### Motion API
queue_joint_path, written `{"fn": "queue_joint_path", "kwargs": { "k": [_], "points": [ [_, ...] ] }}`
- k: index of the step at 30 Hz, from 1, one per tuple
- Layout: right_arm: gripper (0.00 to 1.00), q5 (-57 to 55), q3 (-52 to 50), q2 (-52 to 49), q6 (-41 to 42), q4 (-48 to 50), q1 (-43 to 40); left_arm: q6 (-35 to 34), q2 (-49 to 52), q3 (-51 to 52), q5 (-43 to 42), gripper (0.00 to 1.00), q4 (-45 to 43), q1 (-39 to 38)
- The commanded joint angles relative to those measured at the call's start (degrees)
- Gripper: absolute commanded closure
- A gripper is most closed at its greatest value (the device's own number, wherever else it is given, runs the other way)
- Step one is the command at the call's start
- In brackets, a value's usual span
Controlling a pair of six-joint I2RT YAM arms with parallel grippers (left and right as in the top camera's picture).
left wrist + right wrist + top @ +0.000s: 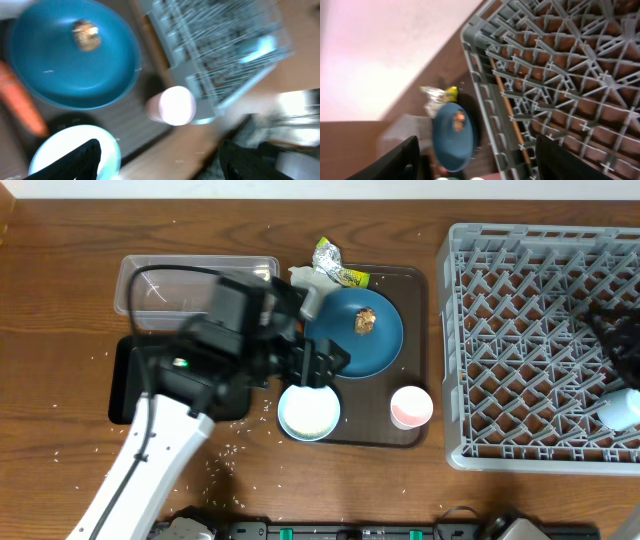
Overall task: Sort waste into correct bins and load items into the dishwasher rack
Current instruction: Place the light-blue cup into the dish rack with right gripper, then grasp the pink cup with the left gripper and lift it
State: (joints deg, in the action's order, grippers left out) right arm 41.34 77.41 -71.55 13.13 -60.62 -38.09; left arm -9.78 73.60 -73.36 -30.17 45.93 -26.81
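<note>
Next, my left gripper picks up the pink cup (411, 407) and passes it over, because the cup stands on the tray and the grey rack (530, 350) lies under my right gripper.
The dark-blue plate (345, 345) sits on the brown serving tray with the brown food lump (366, 321) on it. The white bowl (308, 412) and the white cup with pink inside (411, 407) stand at the tray's front. My left gripper (322, 366) is open and empty above the bowl's far rim. The left wrist view shows the gripper (160, 165), bowl (75, 150), plate (75, 60), orange carrot (20, 100) and pink cup (175, 105). The foil wrapper (335, 265) and white tissue (310, 285) lie behind the plate. My right gripper (477, 160) is open over the grey rack (545, 340), near the light-blue cup (622, 408).
The clear tub (190, 275) stands at the back left, with the black tray (125, 380) in front of it, partly under my left arm. Loose rice grains (230, 450) are scattered on the wooden table in front of the trays.
</note>
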Motion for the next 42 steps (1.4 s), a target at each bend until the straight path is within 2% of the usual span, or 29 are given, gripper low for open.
{"fn": "queue_joint_path", "kwargs": {
  "k": [1,3,8,13,16,22,25,28,32,36,39,42],
  "points": [
    [0.27,-17.4,0.6,2.6,5.3,-0.1,5.3,2.5,3.5,0.5,20.7,0.25,0.0,-7.1],
    [0.25,-20.0,0.6,3.6,7.1,-0.1,7.6,2.5,6.6,0.6,23.5,0.25,-1.0,-10.8],
    [0.24,-20.2,0.6,3.7,7.9,-0.5,9.7,-0.5,17.7,0.6,23.5,0.28,-7.4,-18.0],
    [0.23,-20.2,0.6,3.6,7.8,-1.4,9.7,-4.5,25.8,0.6,22.8,0.29,-13.2,-21.6],
    [0.22,-20.2,0.6,3.6,7.8,-1.9,9.7,-4.6,29.0,0.6,20.2,0.34,-15.1,-22.9],
    [0.21,-20.2,0.6,3.6,7.6,-2.0,9.7,-5.4,32.5,0.6,20.3,0.57,-15.4,-23.8],
    [0.21,-20.2,0.6,3.6,7.6,-2.0,9.7,-5.3,33.6,0.6,20.3,0.73,-15.2,-23.8],
    [0.20,-20.2,0.6,3.6,7.6,-2.1,9.7,-5.3,33.2,0.5,20.3,0.94,-15.2,-23.7],
    [0.19,-20.1,0.6,3.6,6.7,-2.2,9.7,-5.3,29.4,-0.8,20.3,0.94,-12.5,-22.7],
    [0.17,-18.0,0.6,3.6,2.5,-2.2,9.7,-5.3,21.1,-2.5,19.3,0.94,-8.3,-19.3],
    [0.17,-9.9,0.6,3.6,-3.2,-1.7,10.1,-3.8,13.2,-2.6,13.6,0.94,-7.0,-13.5],
    [0.20,2.3,0.6,3.6,-11.6,-0.2,12.8,-3.0,6.3,-2.6,1.1,0.94,-7.5,-4.2]
  ]
}}
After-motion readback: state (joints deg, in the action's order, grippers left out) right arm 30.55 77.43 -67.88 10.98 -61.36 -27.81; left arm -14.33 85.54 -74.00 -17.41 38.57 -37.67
